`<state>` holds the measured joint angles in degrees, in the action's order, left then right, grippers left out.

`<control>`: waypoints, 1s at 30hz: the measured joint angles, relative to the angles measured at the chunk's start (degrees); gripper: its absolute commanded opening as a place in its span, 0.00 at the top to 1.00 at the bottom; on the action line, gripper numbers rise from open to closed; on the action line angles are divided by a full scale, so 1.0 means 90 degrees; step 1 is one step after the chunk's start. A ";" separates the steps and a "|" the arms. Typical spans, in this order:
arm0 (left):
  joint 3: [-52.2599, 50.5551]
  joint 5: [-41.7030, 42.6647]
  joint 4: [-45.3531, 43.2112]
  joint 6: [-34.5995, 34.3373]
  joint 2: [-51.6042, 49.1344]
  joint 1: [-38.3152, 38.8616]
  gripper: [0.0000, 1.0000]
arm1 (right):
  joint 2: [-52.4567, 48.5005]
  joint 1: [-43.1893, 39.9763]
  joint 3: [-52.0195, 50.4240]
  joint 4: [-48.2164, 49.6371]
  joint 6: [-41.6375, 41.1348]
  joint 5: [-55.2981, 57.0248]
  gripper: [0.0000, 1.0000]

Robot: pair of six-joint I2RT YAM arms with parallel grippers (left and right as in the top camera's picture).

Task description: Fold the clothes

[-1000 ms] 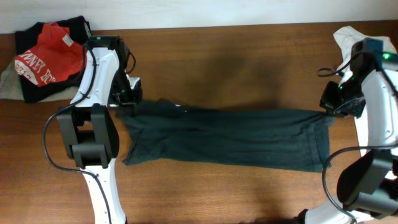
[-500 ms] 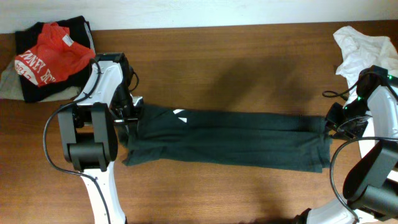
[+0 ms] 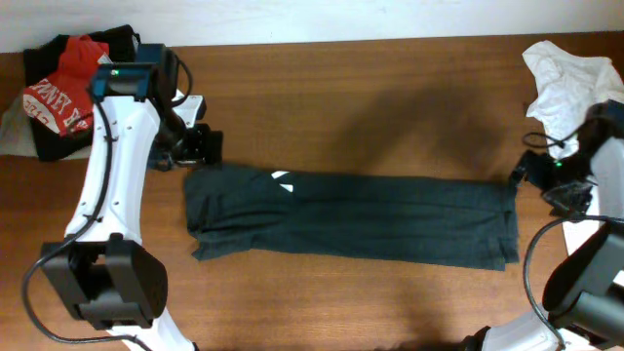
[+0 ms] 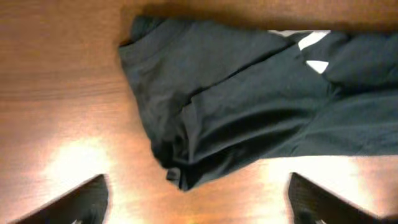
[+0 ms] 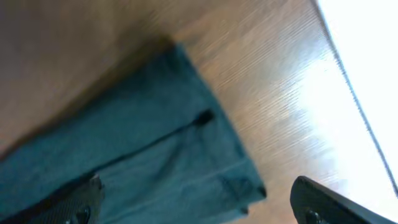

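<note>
My right gripper will fold the other end of the dark green garment over, and the bunched end (image 4: 175,149) will stay in place then, because the garment lies in limp creases (image 4: 191,115).
A dark green garment (image 3: 351,216) lies flat on the wooden table (image 3: 370,97) as a long folded strip, with a small white label (image 3: 283,179) near its left end. My left gripper (image 3: 195,148) hovers just above the strip's left end, open and holding nothing. In the left wrist view, the bunched left end of the garment (image 4: 236,106) lies ahead of the left gripper (image 4: 199,208), whose fingers (image 4: 81,199) stand wide apart over bare wood. My right gripper (image 3: 542,177) is open at the strip's right end. In the right wrist view, the right gripper (image 5: 199,210) straddles the garment's corner (image 5: 155,162) without gripping it.
A heap of red and black clothes (image 3: 68,93) sits at the back left corner. A crumpled white cloth (image 3: 565,78) lies at the back right. The table's far edge meets a white wall along the top.
Both grippers have gone from shut to open and let go of the garment's ends. The garment came down into a narrower folded strip. The left arm moved up.
</note>
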<state>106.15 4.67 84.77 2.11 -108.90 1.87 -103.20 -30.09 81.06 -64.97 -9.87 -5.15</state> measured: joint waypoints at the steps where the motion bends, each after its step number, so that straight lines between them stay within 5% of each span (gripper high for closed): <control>1: -0.0061 0.0019 -0.0046 0.0002 -0.0007 0.0046 0.01 | -0.0005 -0.0134 -0.0063 0.0092 0.0138 -0.0129 0.01; 12: -0.0313 0.0104 -0.0359 0.0000 -0.0010 0.0250 0.01 | -0.0240 -0.1195 -0.2067 0.2081 0.1581 -0.2302 0.02; 16: -0.0313 0.0102 -0.0359 0.0000 -0.0010 0.0250 0.01 | -0.0250 -0.1195 -0.2157 0.2091 0.1620 -0.2555 0.20; 19: -0.0313 0.0107 -0.0359 0.0000 -0.0010 0.0250 0.01 | -0.0240 -0.1192 -0.2414 0.2135 0.1596 -0.2846 0.52; 21: -0.0313 0.0126 -0.0362 0.0000 -0.0010 0.0250 0.01 | -0.0267 -0.1120 -0.2584 0.2086 0.1579 -0.2946 0.96; 30: -0.0313 0.0126 -0.0359 0.0000 -0.0010 0.0250 0.01 | -0.0238 -0.0942 -0.2137 0.1370 0.0738 -0.1996 0.96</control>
<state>103.33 5.80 81.54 2.11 -108.99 4.12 -105.34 -38.57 61.82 -52.64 -3.22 -23.11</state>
